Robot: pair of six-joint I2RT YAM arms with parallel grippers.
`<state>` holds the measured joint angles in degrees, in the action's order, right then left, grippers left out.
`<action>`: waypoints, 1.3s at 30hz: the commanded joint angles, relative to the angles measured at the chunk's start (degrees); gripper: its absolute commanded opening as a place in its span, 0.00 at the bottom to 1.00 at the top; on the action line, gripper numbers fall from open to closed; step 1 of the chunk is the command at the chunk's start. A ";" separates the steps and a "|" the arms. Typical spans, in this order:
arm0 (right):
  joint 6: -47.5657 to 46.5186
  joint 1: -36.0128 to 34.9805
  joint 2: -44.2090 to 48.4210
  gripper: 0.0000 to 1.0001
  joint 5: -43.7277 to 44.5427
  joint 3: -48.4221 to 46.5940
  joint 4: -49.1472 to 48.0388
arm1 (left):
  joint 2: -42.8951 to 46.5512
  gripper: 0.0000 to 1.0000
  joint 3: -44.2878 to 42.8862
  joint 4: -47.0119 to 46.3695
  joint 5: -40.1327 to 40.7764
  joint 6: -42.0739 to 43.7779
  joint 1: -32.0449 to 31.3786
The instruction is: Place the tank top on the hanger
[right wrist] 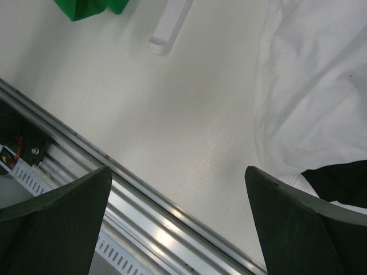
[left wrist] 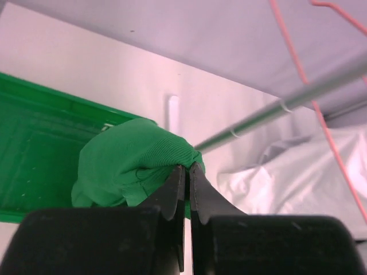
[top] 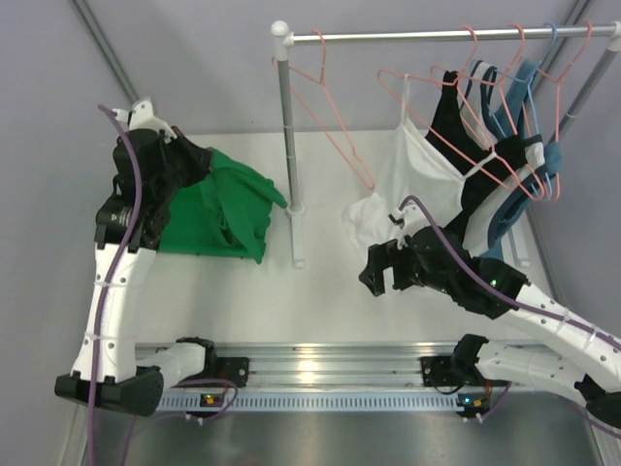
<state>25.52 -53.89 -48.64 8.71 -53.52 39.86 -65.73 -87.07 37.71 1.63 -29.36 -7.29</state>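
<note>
The tank top hangs bunched (top: pixel 231 209) from my left gripper, so next I lay it in the clear space (top: pixel 322 280) by the white top, then take it with both grippers.
The bright green tank top (top: pixel 233 199) hangs from my left gripper over a green tray at the table's back left. My left gripper (top: pixel 206 161) is shut on a fold of it; in the left wrist view the green fabric (left wrist: pixel 132 166) bulges over the closed gripper (left wrist: pixel 188 168). An empty salmon-pink hanger (top: pixel 370 179) hangs from the rail left of the clothes, and its wire shows in the left wrist view (left wrist: pixel 293 54). My right gripper (top: pixel 378 274) is open and empty, low over the table near the white top; its fingers frame bare table in the right wrist view (right wrist: pixel 178 177).
A clothes rack stands mid-table: post (top: pixel 286 136), foot (top: pixel 299 243), rail (top: pixel 437 35). On the rail hang a white strappy top (top: pixel 412 184), a black top (top: pixel 456 126) and blue hangers (top: pixel 529 87). The white top drapes onto the table (right wrist: pixel 321 86). A metal track (top: pixel 310 369) runs along the near edge.
</note>
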 commanded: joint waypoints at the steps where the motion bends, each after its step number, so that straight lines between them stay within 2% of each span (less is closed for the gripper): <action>1: -0.82 -0.52 0.21 1.00 1.84 -3.43 0.39 | 2.89 0.00 -3.90 1.93 -6.98 0.98 -2.38; 6: -0.47 -0.52 0.83 1.00 2.98 -4.84 1.63 | 4.65 0.00 -7.14 3.59 -16.02 1.24 -4.66; 11: -0.03 -0.52 1.97 1.00 4.29 -6.16 3.29 | 4.74 0.00 -14.61 6.75 -25.16 -0.51 -5.10; 18: 0.76 -0.43 3.38 1.00 5.61 -7.48 5.32 | 5.09 0.00 -25.86 12.03 -28.70 -3.50 -5.02; 20: 1.02 -0.52 3.64 1.00 5.79 -7.83 6.11 | 5.70 0.00 -26.05 12.82 -29.66 -4.55 -5.02; 23: 1.64 -0.52 4.52 1.00 5.79 -7.83 6.55 | 7.28 0.00 -22.37 12.82 -31.68 -6.75 -5.02; 26: 2.08 -0.52 5.49 1.00 6.14 -7.13 6.55 | 11.05 0.00 -11.58 8.53 -31.60 -9.38 -5.02; 27: 2.08 -0.52 5.66 1.00 6.23 -6.87 6.46 | 11.94 0.00 -4.50 5.30 -31.77 -10.18 -5.02; 29: 2.43 -0.52 5.84 1.00 6.67 -6.08 6.55 | 14.65 0.00 3.00 1.77 -31.25 -13.68 -5.54; 30: 2.69 -0.52 5.93 1.00 6.58 -5.81 6.55 | 15.71 0.00 11.22 -0.86 -30.46 -15.09 -6.41; 31: 2.96 -0.52 5.93 1.00 6.67 -5.20 6.46 | 16.59 0.00 14.79 -4.89 -28.37 -16.33 -7.81; 33: 3.66 -0.52 5.93 1.00 6.58 -4.49 6.11 | 18.71 0.00 24.16 -9.30 -18.39 -18.97 -15.88; 34: 3.75 -0.52 5.93 1.00 6.41 -3.62 5.94 | 18.63 0.00 26.40 -13.07 -14.06 -20.80 -23.14; 35: 4.10 -0.43 5.84 1.00 6.23 -3.35 5.76 | 17.32 0.00 28.16 -15.19 -10.45 -21.60 -27.30; 37: 4.36 -0.52 5.49 1.00 6.23 -2.39 5.41 | 14.25 0.00 31.78 -18.98 3.15 -22.49 -35.91; 38: 4.54 -0.43 5.31 1.00 6.14 -2.21 5.32 | 9.71 0.00 32.04 -21.86 7.03 -22.84 -43.44; 39: 4.71 -0.52 5.14 1.00 6.06 -2.03 5.23 | 7.05 0.00 31.70 -23.29 11.60 -23.02 -45.95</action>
<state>28.97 -53.89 -43.29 14.06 -56.10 46.28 -54.35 -54.28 30.94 -4.60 -48.25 -43.92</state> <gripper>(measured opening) 0.996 0.026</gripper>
